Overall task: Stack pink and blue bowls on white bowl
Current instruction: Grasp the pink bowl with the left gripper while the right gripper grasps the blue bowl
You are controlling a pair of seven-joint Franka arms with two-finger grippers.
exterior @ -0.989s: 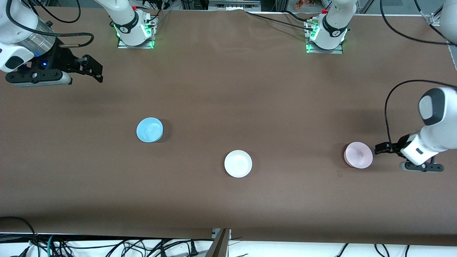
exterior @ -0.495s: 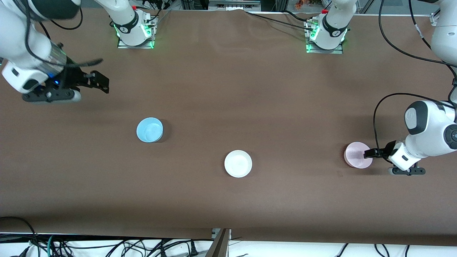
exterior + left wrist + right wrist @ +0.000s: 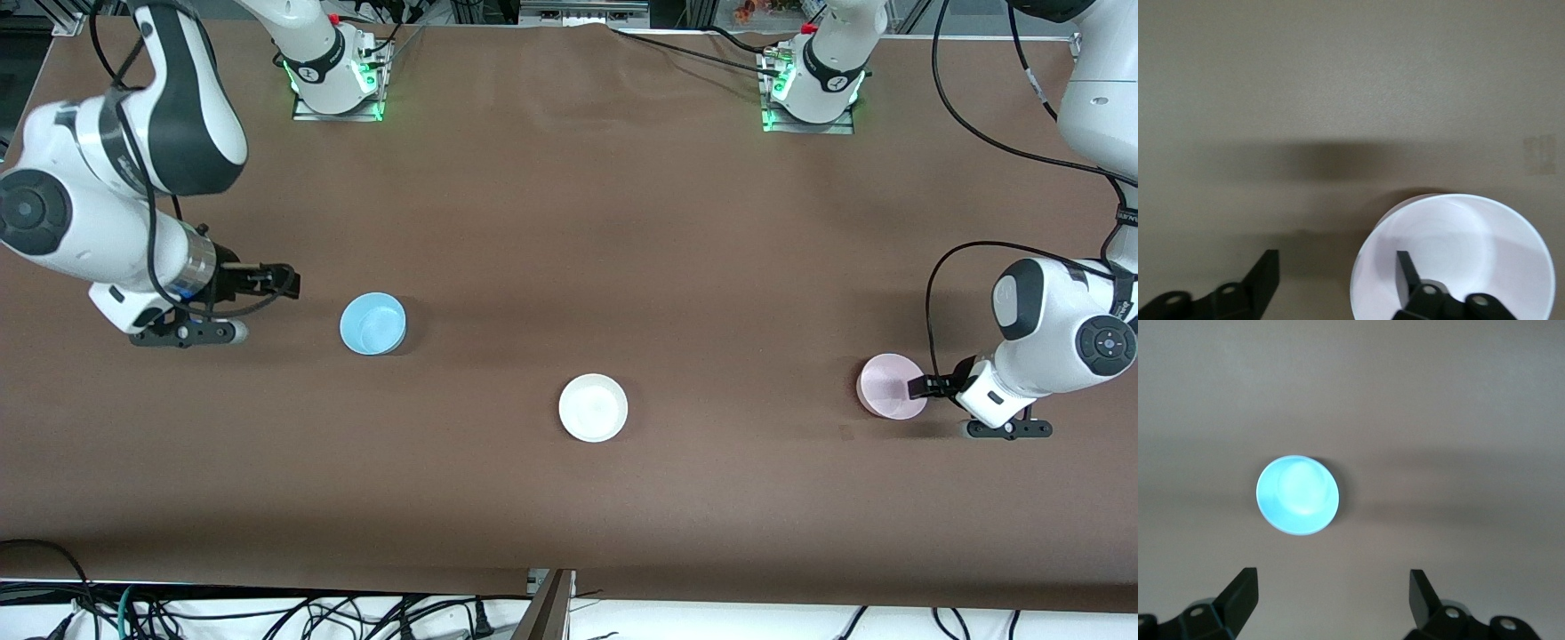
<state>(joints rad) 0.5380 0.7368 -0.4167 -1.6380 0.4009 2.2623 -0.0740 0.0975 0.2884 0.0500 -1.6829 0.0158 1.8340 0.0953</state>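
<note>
The sky-blue bowl [image 3: 373, 324] will fit deep inside the pale pink bowl when I lower it, because the bowls stand empty and have matching open rims [image 3: 889, 386].
The pale pink bowl [image 3: 889, 385] sits near the left arm's end of the table. My left gripper [image 3: 918, 387] is open at its rim. In the left wrist view the bowl [image 3: 1471, 247] looks whitish; one finger [image 3: 1406, 270] is over its inside, the other is outside, and the gripper [image 3: 1337, 268] straddles the rim. The sky-blue bowl [image 3: 372, 324] sits toward the right arm's end. My right gripper [image 3: 286, 283] is open and empty, beside it and apart; the right wrist view shows the bowl [image 3: 1297, 495] ahead of the gripper [image 3: 1331, 587]. The white bowl [image 3: 593, 407] sits between them, nearer the camera.
The brown table [image 3: 569, 222] carries only the three bowls. The two arm bases [image 3: 336, 80] [image 3: 811, 89] stand along its edge farthest from the camera. Loose cables [image 3: 267, 613] hang below the table's near edge.
My right arm has swung down and in toward the blue bowl. My left gripper has slid from beside the pink bowl onto its rim.
</note>
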